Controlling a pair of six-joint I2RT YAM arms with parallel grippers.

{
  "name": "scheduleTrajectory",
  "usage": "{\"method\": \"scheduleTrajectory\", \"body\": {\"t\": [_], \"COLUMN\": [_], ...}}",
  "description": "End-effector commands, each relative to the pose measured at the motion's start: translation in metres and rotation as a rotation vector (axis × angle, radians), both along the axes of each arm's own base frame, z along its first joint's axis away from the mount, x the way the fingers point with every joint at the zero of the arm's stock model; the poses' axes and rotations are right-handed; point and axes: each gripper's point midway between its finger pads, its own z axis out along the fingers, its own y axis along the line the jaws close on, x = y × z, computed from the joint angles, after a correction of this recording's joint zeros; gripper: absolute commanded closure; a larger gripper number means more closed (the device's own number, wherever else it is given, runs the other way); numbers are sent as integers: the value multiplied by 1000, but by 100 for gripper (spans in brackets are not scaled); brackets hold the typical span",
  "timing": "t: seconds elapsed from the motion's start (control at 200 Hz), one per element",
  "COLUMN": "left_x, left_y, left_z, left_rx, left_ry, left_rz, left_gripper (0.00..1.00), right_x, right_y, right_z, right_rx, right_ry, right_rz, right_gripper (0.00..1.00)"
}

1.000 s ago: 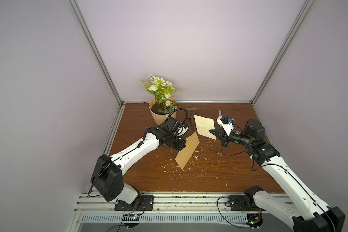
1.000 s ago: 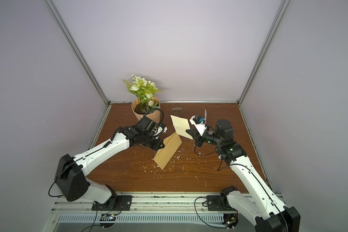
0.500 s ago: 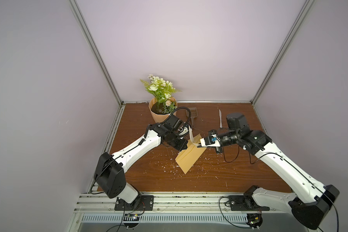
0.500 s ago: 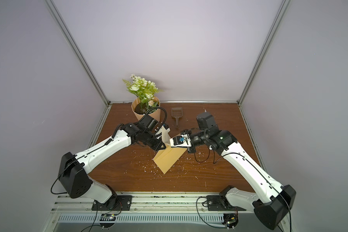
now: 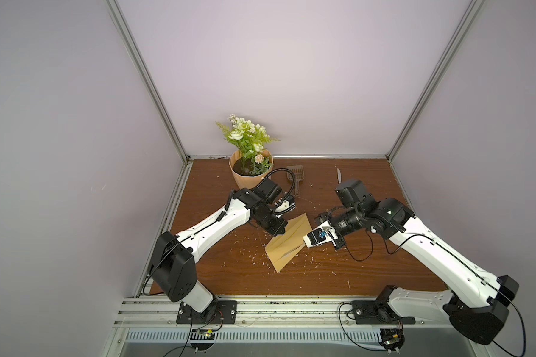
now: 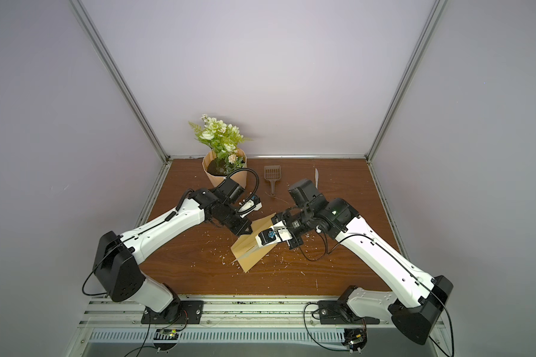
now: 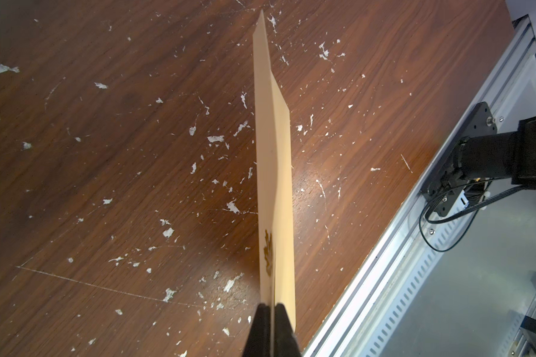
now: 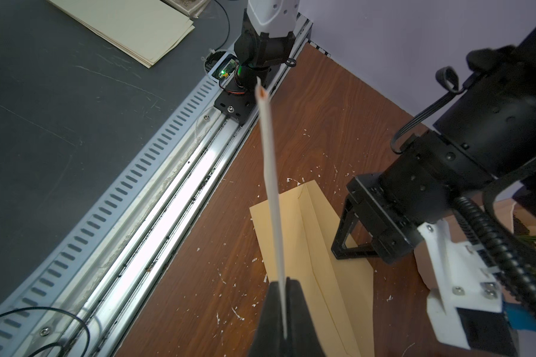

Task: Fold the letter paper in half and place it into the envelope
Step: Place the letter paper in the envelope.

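Observation:
My right gripper should bring the letter paper (image 8: 272, 184) toward my left gripper and over the opening (image 8: 313, 256) of the envelope before lowering it, because the paper stands beside that opening.
My left gripper (image 5: 281, 231) is shut on the upper edge of the mustard-yellow envelope (image 5: 287, 247). The envelope hangs slanted over the middle of the wooden table (image 5: 217, 272) and shows edge-on in the left wrist view (image 7: 273, 154), pinched between the black fingers (image 7: 262, 321). My right gripper (image 5: 304, 246) is shut on the pale letter paper (image 8: 270, 170). The paper is turned edge-on, a thin pale line (image 6: 245, 255) across the envelope's face (image 8: 313, 235). Whether its far edge sits inside the envelope I cannot tell.
A potted plant (image 5: 250, 173), a brown scoop (image 5: 294, 174) and a white blade (image 5: 339, 176) stand along the back wall. White scraps litter the table. An aluminium rail (image 5: 276, 306) runs along the front edge. Past it lies a stack of cream sheets (image 8: 130, 27).
My right arm has swung from the back right toward the middle, turning the letter paper from face-up to edge-on over the envelope. The left gripper shifted slightly, tilting the envelope flatter.

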Motion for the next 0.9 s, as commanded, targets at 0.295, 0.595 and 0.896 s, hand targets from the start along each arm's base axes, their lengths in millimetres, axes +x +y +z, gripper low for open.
{"method": "scheduleTrajectory", "body": {"t": [0.295,0.595,0.896], "left_x": [2,0,-5], "left_y": [-9,-6,-9], "left_z": [9,8,11], "left_rx": [22,28,7], "left_ry": [8,2,23], "left_rz": [-81,-83,-102], "left_gripper": [100,100,100], "right_x": [15,31,43], "right_y": [23,41,49], "right_z": [-24,-34,-43], "right_rx": [-87,-141,-117], "right_ry": [-57,-65,-136], "right_rz": [39,59,25], "right_gripper": [100,100,100]}}
